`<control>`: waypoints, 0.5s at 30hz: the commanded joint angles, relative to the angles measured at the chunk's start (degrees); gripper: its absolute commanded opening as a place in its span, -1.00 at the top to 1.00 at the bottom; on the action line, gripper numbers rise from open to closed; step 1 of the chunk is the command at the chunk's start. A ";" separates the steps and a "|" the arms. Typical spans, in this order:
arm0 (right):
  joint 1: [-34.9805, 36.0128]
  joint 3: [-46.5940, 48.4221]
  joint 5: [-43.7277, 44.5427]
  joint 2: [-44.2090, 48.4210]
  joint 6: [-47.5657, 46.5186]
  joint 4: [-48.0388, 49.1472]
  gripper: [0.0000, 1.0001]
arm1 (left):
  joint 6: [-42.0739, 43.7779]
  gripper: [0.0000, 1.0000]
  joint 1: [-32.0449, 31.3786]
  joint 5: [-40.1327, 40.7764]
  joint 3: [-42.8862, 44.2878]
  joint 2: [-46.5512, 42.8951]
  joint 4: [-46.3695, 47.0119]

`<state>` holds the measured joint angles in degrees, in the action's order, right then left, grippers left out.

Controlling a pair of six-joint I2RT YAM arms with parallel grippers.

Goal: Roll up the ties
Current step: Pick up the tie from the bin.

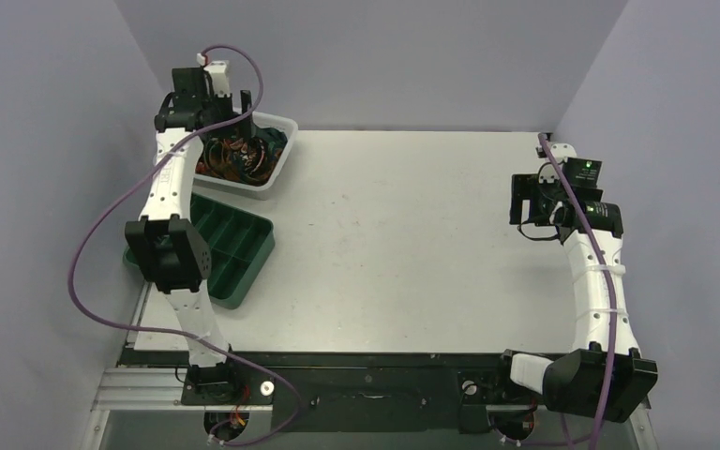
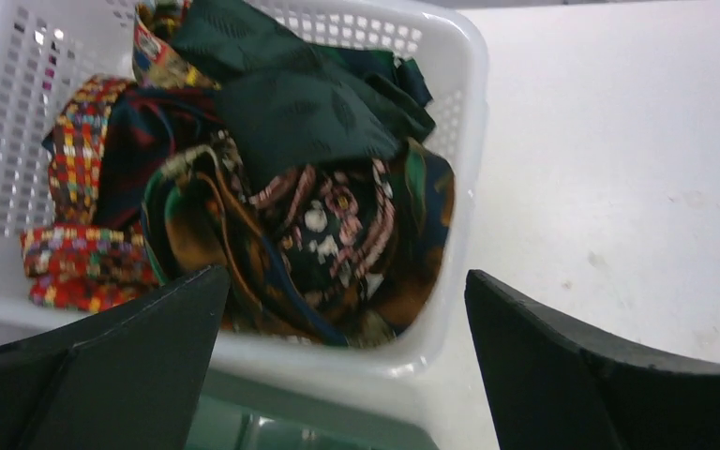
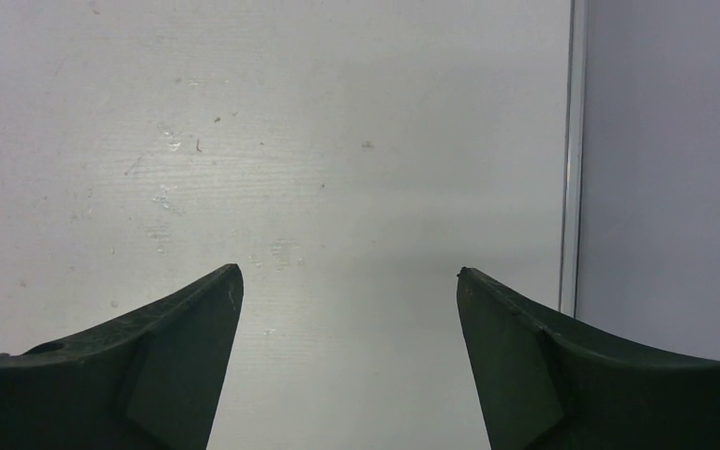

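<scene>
The brown patterned tie's open loop (image 2: 190,230) is lying over the ties next to it by the near rim of the basket. I expect this tie to come away alone when I lift it.
Several ties (image 2: 300,216) lie tangled in the white mesh basket (image 2: 459,103): a dark green one on top, a red checked one at the left, brown and teal patterned ones in the middle. In the top view the ties (image 1: 239,155) fill the basket (image 1: 281,164) at the back left. My left gripper (image 2: 347,281) is open and empty, hovering over the basket's near rim; in the top view the left gripper (image 1: 220,117) is above the basket. My right gripper (image 3: 349,272) is open and empty above bare table by the right wall; it also shows in the top view (image 1: 523,208).
A green compartment tray (image 1: 239,248) lies in front of the basket, partly under my left arm. Grey walls close the table at the left, back and right; the right wall (image 3: 666,169) is close to my right gripper.
</scene>
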<state>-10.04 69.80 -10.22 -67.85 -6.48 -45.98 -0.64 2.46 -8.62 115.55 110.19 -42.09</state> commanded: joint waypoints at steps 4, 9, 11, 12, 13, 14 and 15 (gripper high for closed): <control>0.20 5.44 -2.91 -3.22 -1.75 0.31 -0.60 | 5.96 -0.91 0.92 1.28 25.04 18.77 -9.25; 0.07 5.65 -2.68 -4.06 -2.22 0.23 -0.60 | 3.12 -0.63 3.56 -1.20 15.29 14.28 -7.07; 0.11 5.36 -2.59 -4.11 -2.26 0.36 -0.59 | 2.38 -0.52 4.16 -0.97 9.11 10.89 -3.80; 0.06 5.06 -2.51 -4.08 -2.33 0.36 -0.59 | 2.22 -0.48 4.23 -0.66 5.99 9.13 -2.45; 0.10 4.86 -2.46 -4.06 -2.38 0.36 -0.59 | 1.89 -0.45 4.40 -0.09 4.68 7.90 -2.07; 0.11 4.79 -2.38 -4.07 -2.39 0.40 -0.59 | 1.80 -0.42 4.44 0.00 2.71 7.57 -1.60; 0.11 4.62 -2.41 -4.10 -2.44 0.44 -0.59 | 1.59 -0.40 4.58 0.45 1.05 7.07 -1.51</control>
<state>-10.04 73.25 -12.38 -71.99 -8.36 -46.39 2.48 6.31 -8.69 120.97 124.49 -48.18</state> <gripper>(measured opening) 0.797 0.724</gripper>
